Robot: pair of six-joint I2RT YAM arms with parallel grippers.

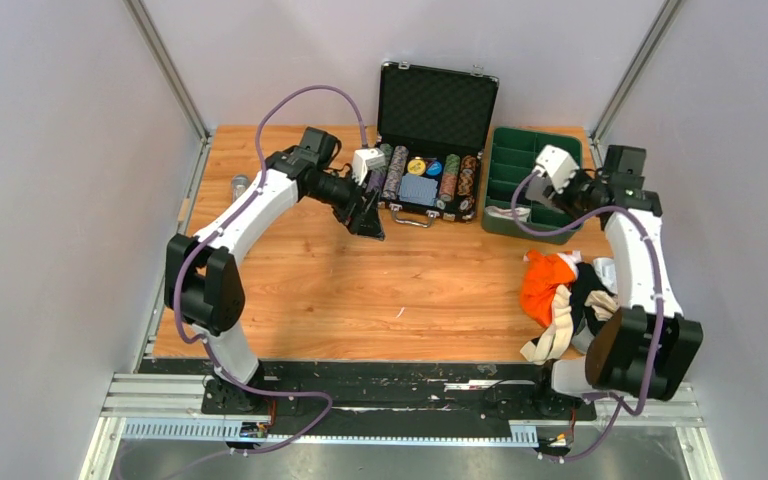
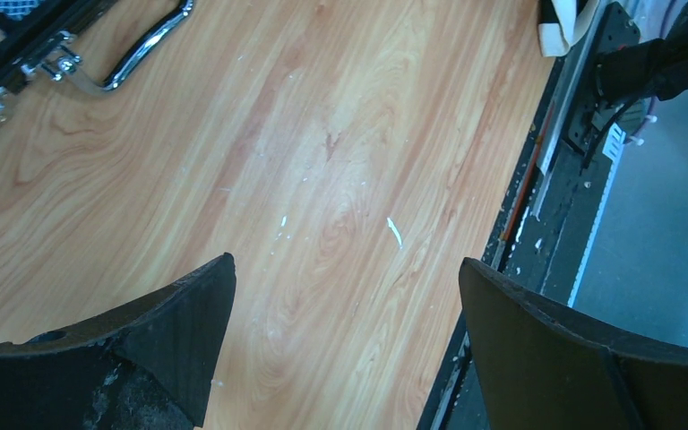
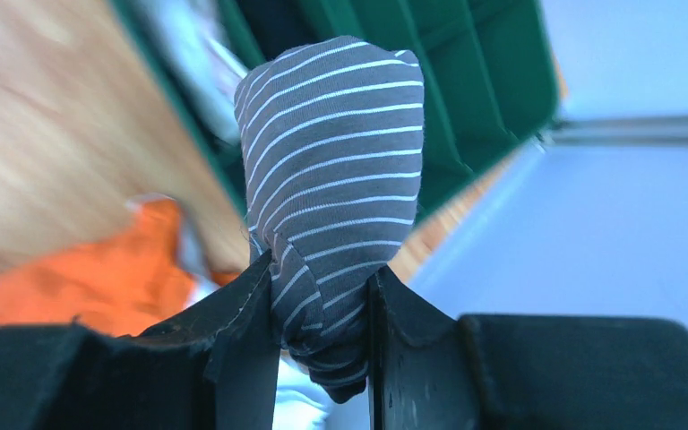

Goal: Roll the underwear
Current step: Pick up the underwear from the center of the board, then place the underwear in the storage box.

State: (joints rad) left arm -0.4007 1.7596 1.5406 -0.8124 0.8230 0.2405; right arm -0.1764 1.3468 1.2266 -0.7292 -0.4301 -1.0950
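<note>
The pinstriped roll (image 3: 333,157) is held by one end and the compartment (image 1: 550,222) beside the white underwear is empty, so the robot's right gripper should continue going down there and let go inside.
My right gripper (image 3: 321,278) is shut on a rolled grey-and-white pinstriped underwear (image 3: 331,161), which stands up out of the jaws in front of the green tray (image 3: 466,72). From above, that gripper (image 1: 538,198) hovers at the tray's right part. A pile of loose underwear (image 1: 560,295), orange, black, white and beige, lies on the table by the right arm's base; its orange piece (image 3: 81,278) shows blurred below the roll. My left gripper (image 2: 345,264) is open over bare wood, holding nothing, just in front of the chip case (image 1: 368,215).
An open black case of poker chips (image 1: 435,150) stands at the back middle, its metal handle (image 2: 143,45) facing the left gripper. The green compartment tray (image 1: 535,180) sits at the back right. A small metal can (image 1: 239,184) stands at the left edge.
</note>
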